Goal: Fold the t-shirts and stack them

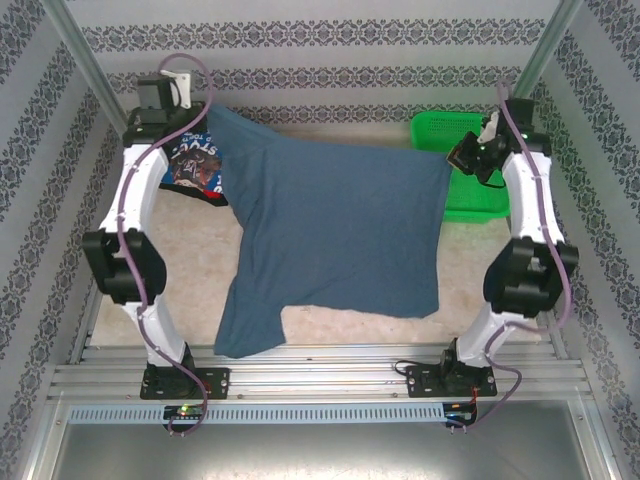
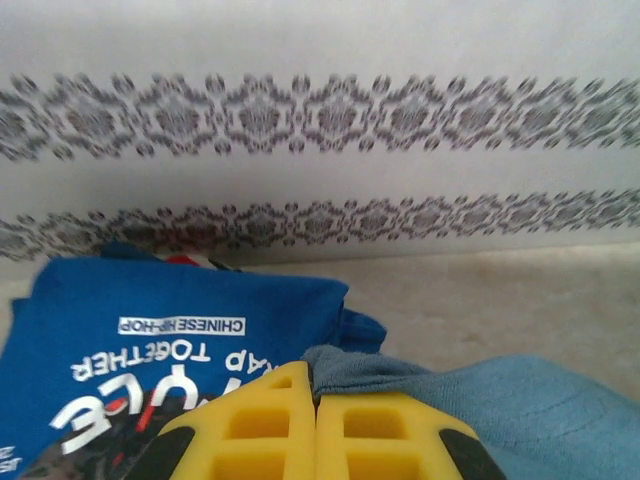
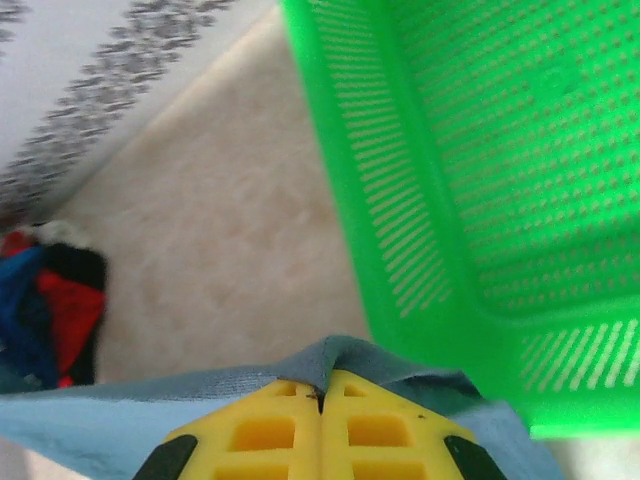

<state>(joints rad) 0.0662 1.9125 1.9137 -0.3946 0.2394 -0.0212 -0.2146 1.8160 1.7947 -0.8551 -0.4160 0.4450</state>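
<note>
The slate-blue t-shirt is in folds under my left gripper, so both grippers should raise its far corners high and swing it out before they put it down.
A plain slate-blue t-shirt hangs stretched between both arms over the middle of the table, a sleeve drooping at the near left. My left gripper is shut on its far left corner. My right gripper is shut on its far right corner. Under the left gripper lies a bright blue t-shirt with white lettering and a dark graphic, also seen from above. Red and black t-shirts lie bunched with it.
A green mesh basket stands at the far right, close behind my right gripper; its wall is right beside the held corner. Patterned walls enclose the table on three sides. Beige tabletop shows to the right of the shirt.
</note>
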